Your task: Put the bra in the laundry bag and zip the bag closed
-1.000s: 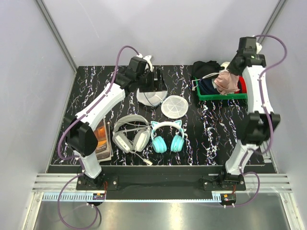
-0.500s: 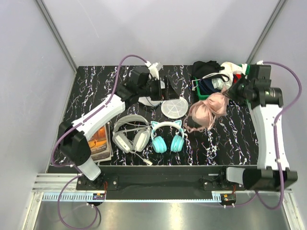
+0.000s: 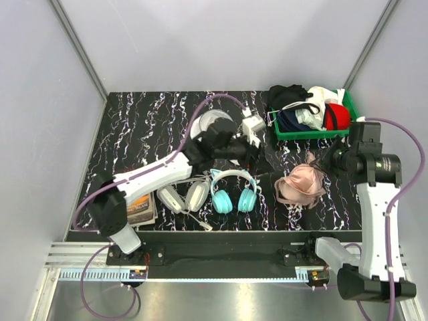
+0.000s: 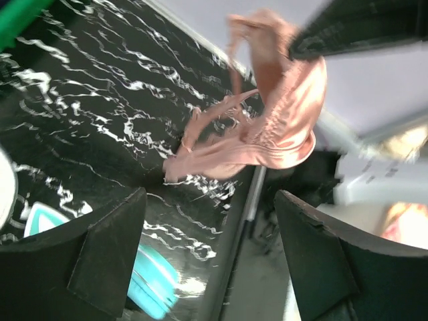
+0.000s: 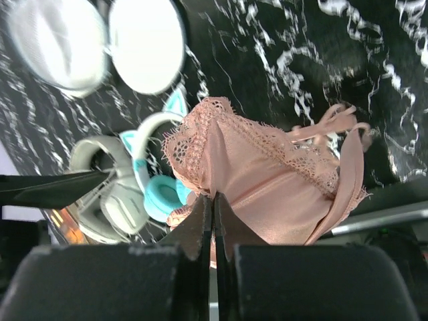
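The bra hangs bunched (image 3: 302, 183) from my right gripper, the bra's loose edge drooping, so my left gripper should take that edge (image 3: 282, 187) before both grippers lay the bra down.
The pale pink bra (image 3: 299, 187) hangs over the right part of the table, its fabric pinched in my shut right gripper (image 3: 326, 164). In the right wrist view the lace-edged cup (image 5: 267, 180) droops from the closed fingertips (image 5: 214, 200). The white round laundry bag (image 3: 212, 120) lies at the back centre, mostly covered by my left arm. Its two round halves (image 5: 147, 43) show side by side in the right wrist view. My left gripper (image 3: 259, 152) hovers open between bag and bra. In the left wrist view the bra (image 4: 281, 127) hangs beyond the spread, empty jaws (image 4: 210, 254).
A green basket (image 3: 311, 134) at the back right holds dark and red garments. White-grey headphones (image 3: 184, 194) and teal cat-ear headphones (image 3: 234, 190) lie near the front centre. A book (image 3: 140, 200) sits at the front left.
My right arm lifted the bra out of the green basket and carried it forward over the table's right side. My left arm swung right from the laundry bag toward the middle.
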Motion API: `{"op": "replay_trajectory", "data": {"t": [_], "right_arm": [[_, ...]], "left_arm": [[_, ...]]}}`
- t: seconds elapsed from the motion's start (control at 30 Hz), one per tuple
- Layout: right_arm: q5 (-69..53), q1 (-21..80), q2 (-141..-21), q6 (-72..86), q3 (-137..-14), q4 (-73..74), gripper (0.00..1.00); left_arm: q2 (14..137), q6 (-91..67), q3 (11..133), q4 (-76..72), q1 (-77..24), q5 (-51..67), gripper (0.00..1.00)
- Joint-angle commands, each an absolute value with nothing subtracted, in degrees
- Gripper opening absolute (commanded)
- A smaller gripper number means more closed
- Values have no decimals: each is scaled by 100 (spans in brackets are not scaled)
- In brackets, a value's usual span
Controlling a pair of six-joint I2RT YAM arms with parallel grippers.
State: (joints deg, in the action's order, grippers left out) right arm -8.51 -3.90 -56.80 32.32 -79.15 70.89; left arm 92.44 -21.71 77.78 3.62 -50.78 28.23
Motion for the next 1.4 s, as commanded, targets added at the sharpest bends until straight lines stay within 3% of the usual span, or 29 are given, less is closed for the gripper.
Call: {"op": "replay_trajectory", "data": {"t": [0.0,0.23,0.57,0.67,0.7,0.8,0.83,0.87,1.1,1.23,1.37], "right_arm": [[-1186,-378,-5801,3032,-7840,7215,0],[-1537,-378,-5783,3041,-7910,7506,0],[-2127,-369,-5766,3103,-7840,7479,0],[-2188,-378,-5766,3103,-7875,7479,0],[-2128,-378,-5757,3103,-7901,7506,0],[-1742,-378,-5696,3190,-8067,7742,0],[-1305,-378,-5669,3234,-8129,7830,0],[-1057,-369,-5599,3347,-8165,7979,0],[123,-378,-5089,4174,-7832,8042,0],[-139,-378,-5010,4605,-7428,7569,0],[-150,-378,-5273,4650,-7190,7119,7]], "left_arm": [[9711,-846,7445,-544,-5325,3121,83],[9518,475,6311,-2361,-5687,3322,84],[10177,18,6750,-2962,-5695,3797,64],[10256,-176,6811,-2927,-5695,3858,52],[10274,-141,6846,-2770,-5695,3858,41],[10371,-36,7250,-2165,-5695,3709,19],[10397,-44,7442,-1840,-5695,3404,2],[10397,-166,7523,-1776,-5704,3149,0],[10354,-2281,7796,-2741,-5888,1829,0],[10450,-3224,7744,-3417,-5915,1968,0],[10905,-4103,7752,-3998,-5889,2442,0]]}}
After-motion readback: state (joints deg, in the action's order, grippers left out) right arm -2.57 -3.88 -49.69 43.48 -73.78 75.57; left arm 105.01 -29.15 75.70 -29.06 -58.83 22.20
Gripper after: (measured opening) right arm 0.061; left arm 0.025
